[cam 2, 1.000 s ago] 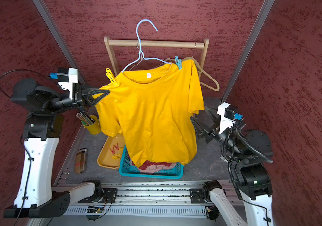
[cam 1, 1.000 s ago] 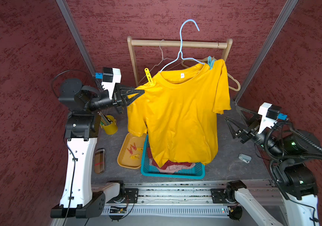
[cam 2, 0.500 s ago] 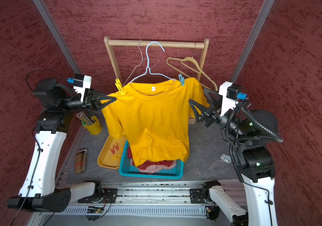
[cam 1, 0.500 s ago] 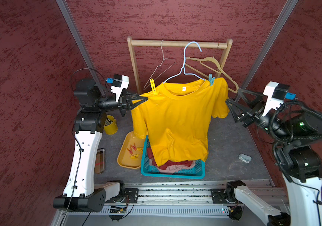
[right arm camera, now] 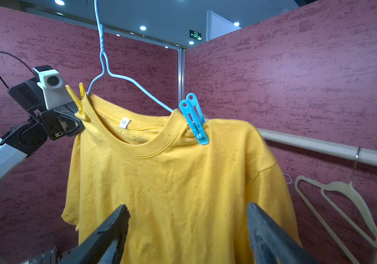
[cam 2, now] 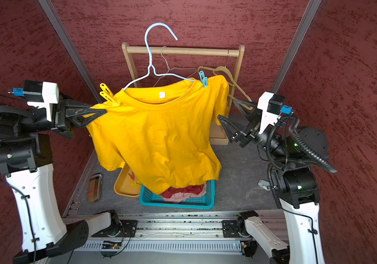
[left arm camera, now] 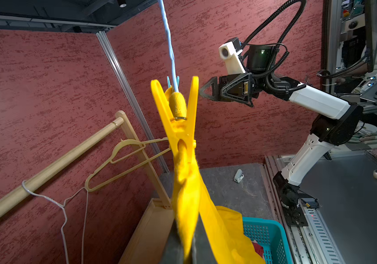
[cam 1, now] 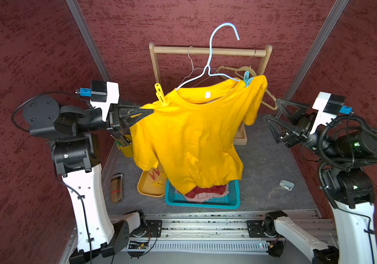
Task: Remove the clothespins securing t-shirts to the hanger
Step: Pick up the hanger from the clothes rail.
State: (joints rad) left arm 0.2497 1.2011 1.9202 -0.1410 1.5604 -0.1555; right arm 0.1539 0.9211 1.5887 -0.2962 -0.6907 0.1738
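Note:
The shirt and the hanger are in my left gripper, which carries them by the cloth point(cam 1: 160, 109) below the yellow clothespin. Next, my right gripper takes hold of the hanger's neck point(cam 1: 208, 60) so that my left gripper becomes free.
A mustard yellow t-shirt point(cam 1: 189, 137) point(cam 2: 155, 137) hangs on a light blue wire hanger point(cam 1: 210, 57) point(cam 2: 149, 57) whose hook is off the rail. A yellow clothespin point(cam 1: 159, 94) point(left arm camera: 180, 128) point(right arm camera: 77, 98) clamps one shoulder and a light blue clothespin point(cam 1: 247, 78) point(cam 2: 203, 80) point(right arm camera: 195, 118) clamps the other. My left gripper point(cam 1: 151, 112) point(cam 2: 104, 112) point(left arm camera: 187, 246) is shut on the shirt's cloth just below the yellow clothespin. My right gripper point(cam 1: 270, 108) point(cam 2: 226, 108) point(right arm camera: 187, 208) is open beside the blue-pinned shoulder, apart from the shirt.
A wooden rack point(cam 1: 206, 50) at the back carries a beige hanger point(cam 1: 235, 69) and a bare wire hanger point(cam 1: 191, 59). Under the shirt a teal basket point(cam 1: 206, 204) holds dark red and pink t-shirts. Beside it are a yellow tray point(cam 1: 148, 189) with clothespins, a pencil cup point(cam 1: 125, 146) and a brown case point(cam 1: 116, 187).
Half a second ago the hanger and shirt sat lower, near the rail; now they are lifted again, nearer the camera. My right gripper has risen beside the shirt. Both grippers' openings are unchanged.

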